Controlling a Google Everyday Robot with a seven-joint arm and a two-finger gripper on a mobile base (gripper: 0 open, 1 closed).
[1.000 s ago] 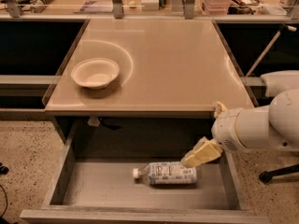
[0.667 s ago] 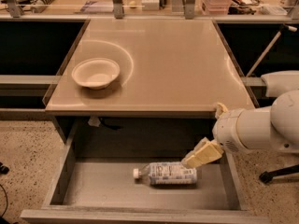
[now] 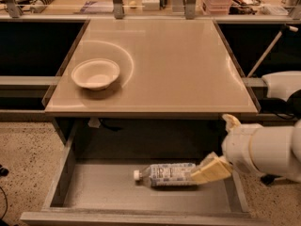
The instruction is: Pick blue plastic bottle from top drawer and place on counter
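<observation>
I should move toward the white cap and put my fingers on both sides of the bottle's middle [image 3: 168,175] before closing, because my gripper is still up by the blue plastic bottle's base end [image 3: 194,173].
The blue plastic bottle [image 3: 165,174] lies on its side on the floor of the open top drawer [image 3: 66,171], with its white cap pointing left. My gripper [image 3: 210,169], with cream-coloured tips on a white arm, comes in from the right and is low in the drawer. It is at the bottle's right (base) end, touching or overlapping it. The beige counter [image 3: 174,65] sits above the drawer.
A white bowl [image 3: 95,73] stands on the left part of the counter. Dark side shelves flank the counter on the left and right. The drawer's front lip [image 3: 136,218] runs along the bottom. Speckled floor lies to both sides.
My gripper and arm have moved down and slightly right, deeper into the drawer, onto the bottle's right end. The bottle has barely moved.
</observation>
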